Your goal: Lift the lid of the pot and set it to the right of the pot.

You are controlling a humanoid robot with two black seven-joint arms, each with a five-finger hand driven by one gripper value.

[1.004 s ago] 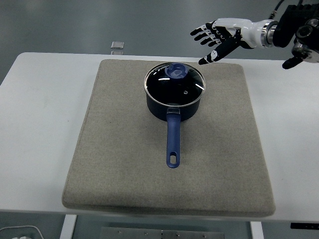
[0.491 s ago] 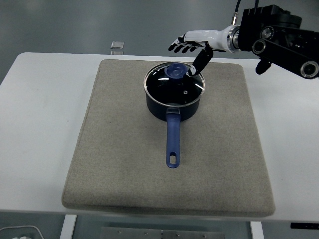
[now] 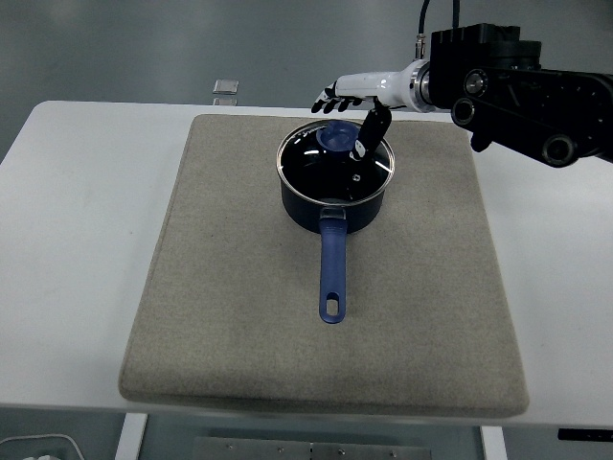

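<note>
The glass lid (image 3: 319, 176) shows only plain dark through it, so I should expect an empty pot (image 3: 299, 211) when I raise the lid.
A dark blue pot (image 3: 333, 195) with a long blue handle (image 3: 331, 271) stands on the grey mat (image 3: 230, 287), handle toward me. Its glass lid (image 3: 336, 163) with a blue knob (image 3: 337, 136) sits on the pot. My right hand (image 3: 351, 105) comes in from the right and hovers just behind and above the knob. Its fingers are spread, with the thumb (image 3: 369, 132) hanging down beside the knob's right side. It holds nothing. The left arm does not show.
The mat lies on a white table (image 3: 77, 240). Bare mat lies to the right of the pot (image 3: 450, 230). A small clear object (image 3: 226, 88) lies at the table's far edge.
My right hand has moved left and down from the far right toward the lid knob, and now hovers right by it. The pot and lid have not moved.
</note>
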